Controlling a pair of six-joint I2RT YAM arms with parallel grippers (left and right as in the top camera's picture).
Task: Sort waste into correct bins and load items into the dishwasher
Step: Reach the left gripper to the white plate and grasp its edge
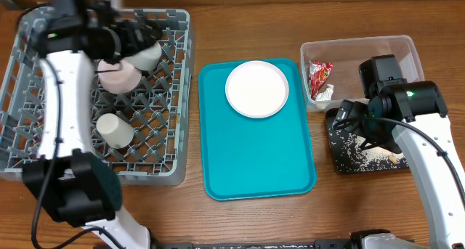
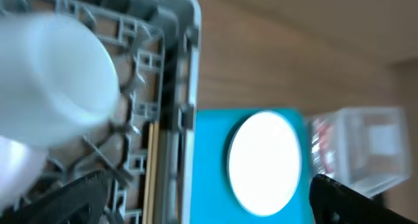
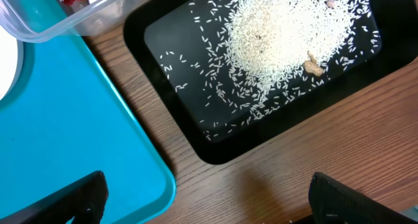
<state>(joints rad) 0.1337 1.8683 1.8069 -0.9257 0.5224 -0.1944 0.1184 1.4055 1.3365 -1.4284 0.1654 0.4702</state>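
The white plate's rim [image 1: 266,116] is clear over the open teal tray, so the robot's left gripper should go on moving toward that rim [image 1: 273,113] until its fingers close there.
The grey dishwasher rack [image 1: 173,96] at the left holds a pinkish-white bowl [image 1: 120,76], a pale grey-green bowl [image 1: 150,56] and a small white cup [image 1: 115,129]. My left gripper [image 1: 139,33] hangs open over the rack's far right corner, just above the pale bowl [image 2: 52,80], holding nothing. The white plate [image 1: 256,89] lies on the teal tray [image 1: 254,154]. A red wrapper [image 1: 320,76] sits in the clear tub [image 1: 385,46]. Rice [image 3: 281,28] is piled in the black tray [image 1: 345,162]. My right gripper [image 3: 209,208] is open and empty above that tray's left edge.
A wooden chopstick [image 2: 153,175] lies along the rack's right wall [image 2: 176,28]. The teal tray [image 3: 65,132] and the clear tub [image 3: 59,18] lie close to the right gripper. Bare wood shows between the teal tray and the black tray [image 3: 170,48].
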